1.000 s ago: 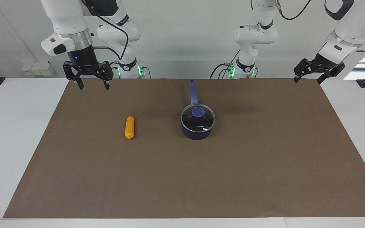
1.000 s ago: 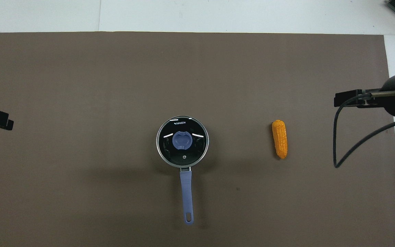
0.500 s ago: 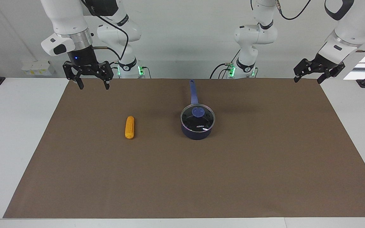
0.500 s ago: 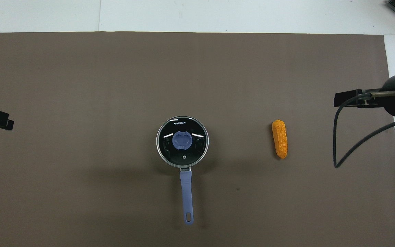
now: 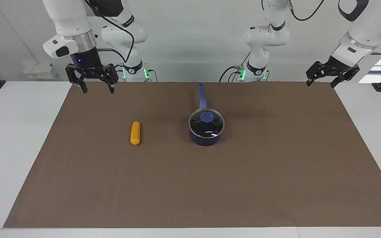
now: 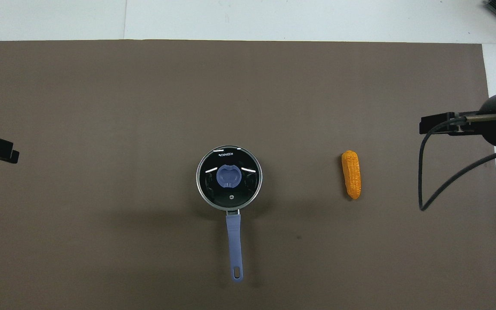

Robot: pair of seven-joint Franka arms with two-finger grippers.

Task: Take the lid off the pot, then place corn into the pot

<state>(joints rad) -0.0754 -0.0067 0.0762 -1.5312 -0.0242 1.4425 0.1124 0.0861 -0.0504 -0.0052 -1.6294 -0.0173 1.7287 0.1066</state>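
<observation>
I expect the orange-yellow corn (image 6: 351, 175) to lie fully inside the pot's rim when I lower it, because the corn is shorter than the dark blue pot's width (image 6: 229, 178).
The dark blue pot (image 5: 206, 138) stands in the middle of the brown mat, its long blue handle (image 5: 202, 96) pointing toward the robots. The glass lid (image 5: 206, 124) with a blue knob (image 5: 206, 116) sits on the pot, and shows in the overhead view (image 6: 229, 177) too. The orange-yellow corn (image 5: 135, 132) lies on the mat beside the pot, toward the right arm's end, also visible from overhead (image 6: 351, 174). My right gripper (image 5: 98, 86) is open and empty, raised over the mat's side edge. My left gripper (image 5: 321, 81) is open and empty, raised over the middle of the mat's other side edge.
The brown mat (image 5: 190, 185) covers most of the white table (image 5: 15, 132). A black cable (image 6: 429, 172) hangs from the right arm near the mat's edge. The arm bases stand at the robots' edge of the table.
The left gripper has shifted very slightly. The right gripper, pot, lid and corn have not moved.
</observation>
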